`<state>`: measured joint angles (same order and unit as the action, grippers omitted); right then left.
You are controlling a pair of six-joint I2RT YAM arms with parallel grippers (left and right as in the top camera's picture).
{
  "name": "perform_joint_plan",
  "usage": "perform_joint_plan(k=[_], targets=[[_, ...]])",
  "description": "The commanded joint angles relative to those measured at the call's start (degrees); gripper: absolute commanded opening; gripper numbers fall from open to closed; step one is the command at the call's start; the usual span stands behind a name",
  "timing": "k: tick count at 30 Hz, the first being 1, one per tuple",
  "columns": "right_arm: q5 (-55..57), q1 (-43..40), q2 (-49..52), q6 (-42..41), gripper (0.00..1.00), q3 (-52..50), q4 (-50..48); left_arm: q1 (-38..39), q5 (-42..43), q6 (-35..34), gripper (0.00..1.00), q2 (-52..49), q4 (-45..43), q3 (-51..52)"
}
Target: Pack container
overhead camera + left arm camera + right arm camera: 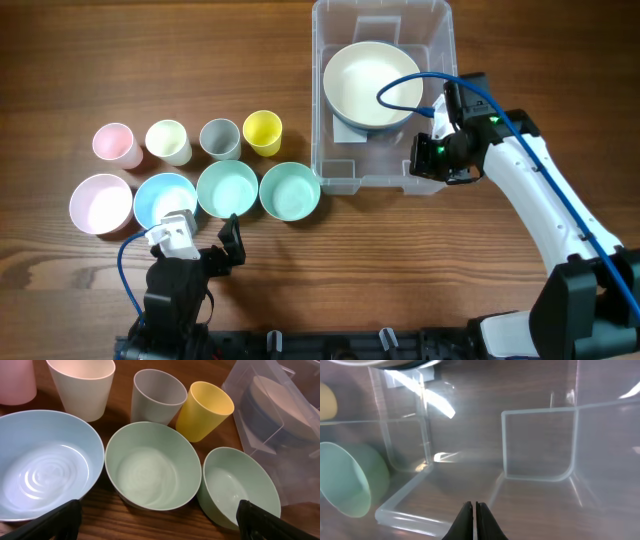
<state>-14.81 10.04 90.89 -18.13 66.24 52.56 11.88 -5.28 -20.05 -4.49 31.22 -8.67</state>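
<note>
The container's near corner (pixel 320 187) is crowding the green bowl next to it, so the robot's right gripper should grab the container's opposite rim (pixel 452 55) and pull the container away from the bowls.
The clear plastic container (pixel 383 170) stands at the back right and holds a white bowl with a blue outside (pixel 370 85). My right gripper (pixel 437 160) is shut and empty just inside the container's near right part. In the right wrist view its closed fingers (pixel 475 510) hang over the container's bare bottom (pixel 540 445). My left gripper (pixel 205 232) is open and empty at the front left, in front of the bowls. In the left wrist view its fingers (pixel 160 525) frame a green bowl (pixel 150 467).
Left of the container stand a pink bowl (pixel 100 203), a light blue bowl (pixel 165 198) and two green bowls (pixel 227 188) (pixel 290 190). Behind them are pink (pixel 114 143), cream (pixel 168 140), grey (pixel 219 138) and yellow (pixel 262 130) cups.
</note>
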Motion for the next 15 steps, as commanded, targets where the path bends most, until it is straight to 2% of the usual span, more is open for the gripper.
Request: perform_joint_plan(k=[1,6,15], targets=[[7.02,0.17,-5.75,-1.70,0.05,-0.15,4.59,-0.44,-0.55,0.11,1.00,0.37,-0.22,0.24],[9.01,0.17,-13.51,-2.01,0.04,-0.15,8.74,-0.44,-0.55,0.11,1.00,0.37,-0.22,0.24],[13.75,0.07,-10.25,-3.19,0.05,-0.22,3.37,-0.44,-0.55,0.11,1.00,0.37,-0.22,0.24]])
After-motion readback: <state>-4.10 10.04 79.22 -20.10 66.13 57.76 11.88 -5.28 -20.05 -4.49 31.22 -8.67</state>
